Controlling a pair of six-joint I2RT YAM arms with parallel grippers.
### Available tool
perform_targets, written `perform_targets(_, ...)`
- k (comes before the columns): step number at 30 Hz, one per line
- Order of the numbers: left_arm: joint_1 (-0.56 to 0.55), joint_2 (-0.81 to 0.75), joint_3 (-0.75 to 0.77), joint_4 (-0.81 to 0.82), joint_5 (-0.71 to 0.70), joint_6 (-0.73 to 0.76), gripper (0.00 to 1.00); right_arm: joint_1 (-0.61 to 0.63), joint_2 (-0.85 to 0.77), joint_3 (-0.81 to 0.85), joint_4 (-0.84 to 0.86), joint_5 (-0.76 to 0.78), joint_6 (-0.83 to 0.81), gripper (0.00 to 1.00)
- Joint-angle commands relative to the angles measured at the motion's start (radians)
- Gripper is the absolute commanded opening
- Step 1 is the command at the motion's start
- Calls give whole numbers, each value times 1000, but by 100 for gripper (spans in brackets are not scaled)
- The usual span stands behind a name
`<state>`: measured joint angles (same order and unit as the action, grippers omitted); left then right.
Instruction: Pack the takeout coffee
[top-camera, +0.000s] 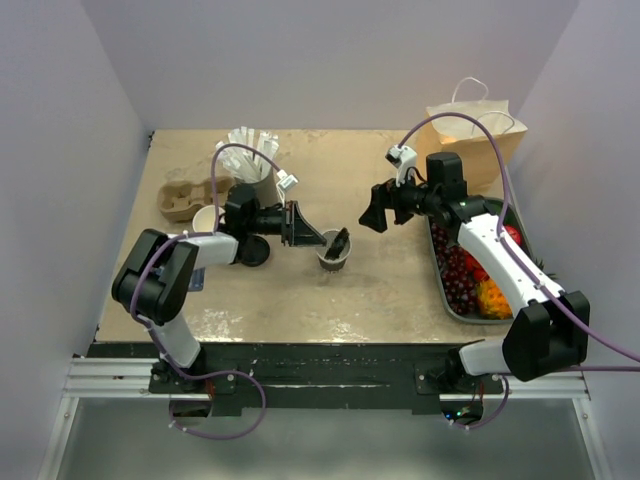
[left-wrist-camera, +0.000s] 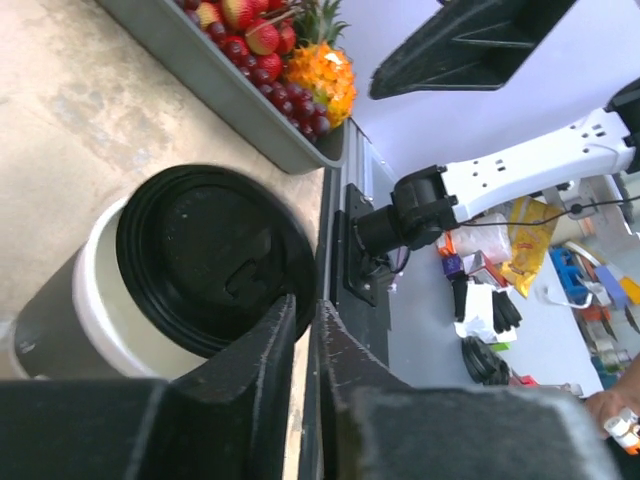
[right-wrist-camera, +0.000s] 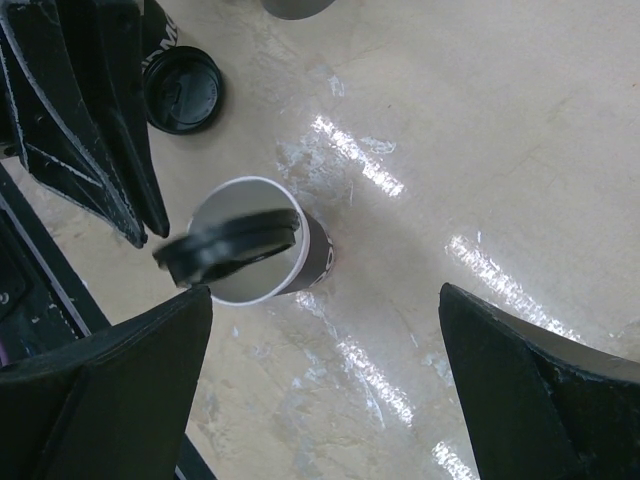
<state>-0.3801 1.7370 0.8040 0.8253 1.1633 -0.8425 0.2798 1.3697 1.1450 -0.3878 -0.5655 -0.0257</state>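
Observation:
My right gripper should pinch the lid's raised edge (top-camera: 344, 234) and lift the black lid, because the lid lies at a slant across the cup's rim (top-camera: 336, 247) with that edge toward my right gripper.
The takeout coffee (top-camera: 334, 258) stands mid-table: a dark paper cup (right-wrist-camera: 318, 255) with a white inside. Its black lid (right-wrist-camera: 230, 248) lies tilted across the rim and is not pressed down. The left wrist view shows the lid (left-wrist-camera: 210, 255) slanting over the cup wall (left-wrist-camera: 40, 330). My left gripper (top-camera: 318, 238) is at the lid's left edge. Its fingertips (left-wrist-camera: 305, 300) stand a narrow slit apart, with bare table showing through and nothing between them. My right gripper (top-camera: 372, 215) hovers above and right of the cup. Its jaws (right-wrist-camera: 325, 292) are spread wide and empty.
A loose black lid (top-camera: 254, 250) lies under the left arm. Behind it are a stack of lidless cups (top-camera: 207, 220), a cardboard carrier (top-camera: 183, 200) and a holder of stirrers (top-camera: 255, 170). A paper bag (top-camera: 478, 140) stands back right, and a metal fruit tray (top-camera: 440, 285) lies under the right arm.

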Motion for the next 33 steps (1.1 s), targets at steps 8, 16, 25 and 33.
perform_targets(8,35,-11,64,-136,-36,149,25,1,19,21,40,18,-3,99)
perform_targets(16,40,-80,194,-478,-43,432,34,7,-53,-14,-7,-49,-288,91)
perform_targets(25,72,-201,392,-1054,-273,893,42,176,-61,114,-431,-178,-978,68)
perform_targets(33,130,-306,399,-1172,-481,971,53,308,106,251,-537,-136,-1186,63)
